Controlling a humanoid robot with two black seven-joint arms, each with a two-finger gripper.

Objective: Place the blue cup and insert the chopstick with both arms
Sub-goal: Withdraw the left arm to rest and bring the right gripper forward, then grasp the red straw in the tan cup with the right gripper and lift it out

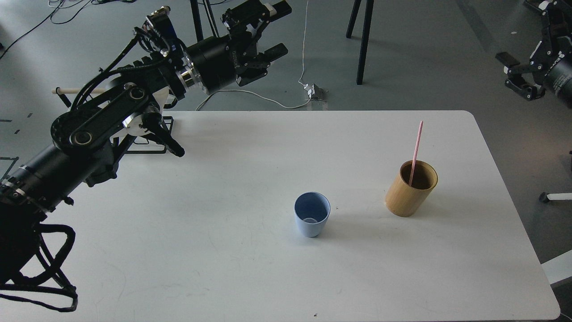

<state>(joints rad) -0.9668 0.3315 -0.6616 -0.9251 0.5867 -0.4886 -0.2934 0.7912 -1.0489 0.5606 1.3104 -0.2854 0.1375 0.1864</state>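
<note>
The pink straw (416,146) should slide out when the robot lifts it and leave the bamboo cylinder standing, because a wide gap (423,175) shows beside the straw in the cylinder's opening.
The blue cup (312,213) stands upright and empty near the middle of the white table (223,250). The pink straw (416,149) leans inside the tan bamboo cylinder (410,188) to the cup's right. My left gripper (280,27) is open and empty, raised high beyond the table's far edge, far up and left of the cup. My right gripper (511,74) is open and empty at the upper right edge, off the table, above and right of the bamboo cylinder.
A black wire rack (143,134) with white mugs stands at the table's back left, mostly hidden behind my left arm. Black table legs (364,40) and cables lie on the floor beyond the table.
</note>
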